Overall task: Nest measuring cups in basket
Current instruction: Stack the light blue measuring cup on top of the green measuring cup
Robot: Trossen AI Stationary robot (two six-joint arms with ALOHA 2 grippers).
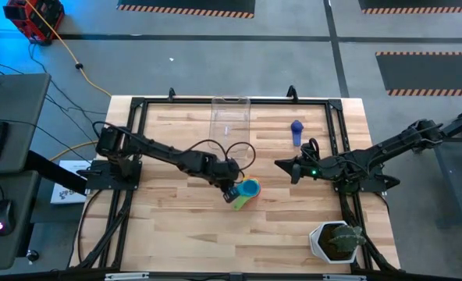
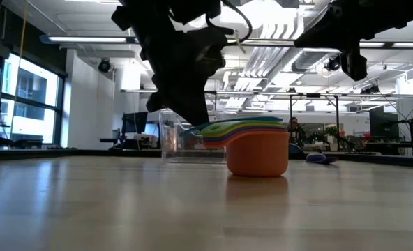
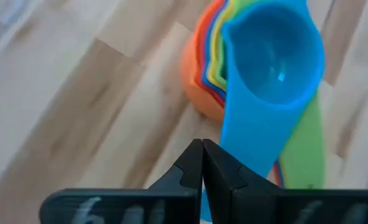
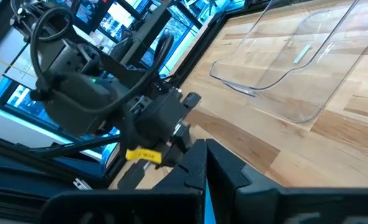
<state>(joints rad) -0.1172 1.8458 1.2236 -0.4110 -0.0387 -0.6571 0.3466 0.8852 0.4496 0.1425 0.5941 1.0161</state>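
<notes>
The light blue cup's handle is crooked over the green handle. Next, my left gripper pushes them gently into line and moves away before the purple-blue cup joins.
Several measuring cups sit nested in one stack upright on the table. The orange cup is at the bottom and the light blue cup on top. My left gripper is shut, over the handle side of the stack. A purple-blue cup lies apart, farther back on the right. The clear basket stands at the far edge, holding no cup. My right gripper is shut, hovering right of the stack and touching nothing. My left gripper's shut fingers come slanting down from the table's left. They lie over the light blue cup's handle near its free end. The fingers hide the spot, so I cannot tell whether they touch the handle. The stack rests on the table.
A white pot with a green plant stands at the near right corner. Black frame rails run along the table's sides. Bare wood lies between the stack and the basket.
</notes>
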